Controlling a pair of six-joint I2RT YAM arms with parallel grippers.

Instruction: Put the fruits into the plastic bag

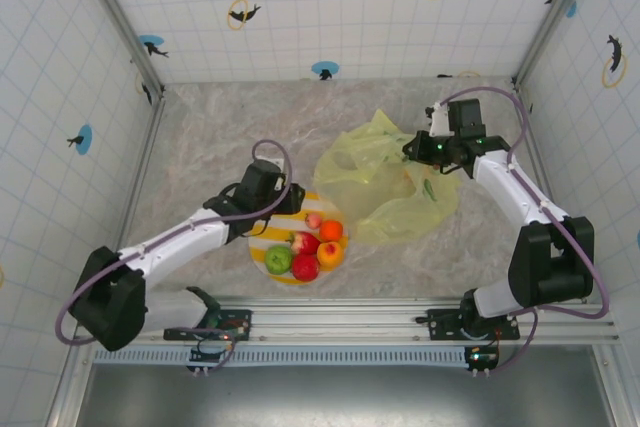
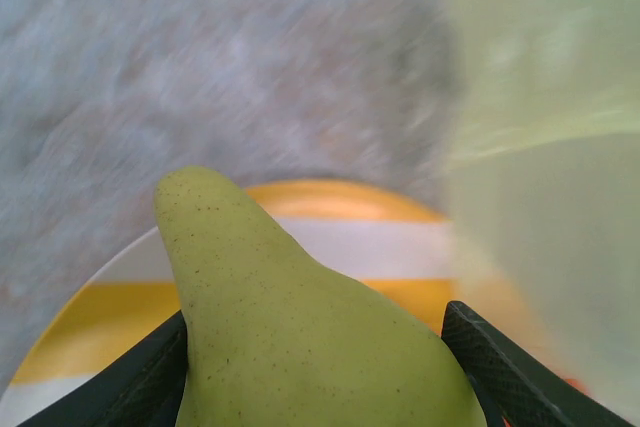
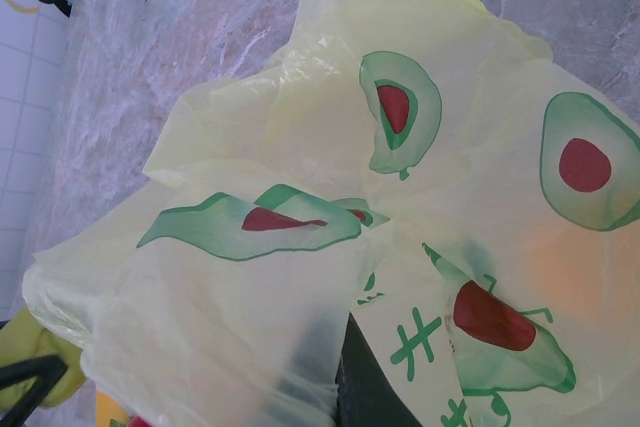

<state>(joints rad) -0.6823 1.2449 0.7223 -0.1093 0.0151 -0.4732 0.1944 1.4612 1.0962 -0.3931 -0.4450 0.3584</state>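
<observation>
My left gripper is facing the bag's opening [image 1: 342, 183], which stands wide toward the green pear, so it should keep moving inward and let go of the pear deep inside the bag [image 1: 388, 175].
A green pear-shaped fruit [image 2: 300, 327] sits between the dark fingers of my left gripper [image 2: 315, 357], which is shut on it just above the striped plate [image 2: 330, 247]. From above, the left gripper [image 1: 293, 197] hovers over the plate's far left edge. Several fruits lie on the plate: a green one [image 1: 278, 259], red ones [image 1: 305, 267], an orange one [image 1: 331, 230] and a peach [image 1: 329, 253]. The yellow-green plastic bag [image 1: 385, 187] lies to the right of the plate. My right gripper [image 1: 415, 152] pinches the bag's far edge, and the film [image 3: 300, 277] drapes over its fingers [image 3: 372, 392].
The yellow-and-white plate [image 1: 262, 237] sits near the front rail, between the two arms. An orange glow [image 3: 570, 267] shows faintly through the bag. Tiled walls close in the marbled table [image 1: 210, 147] on three sides, with bare surface at the back and left.
</observation>
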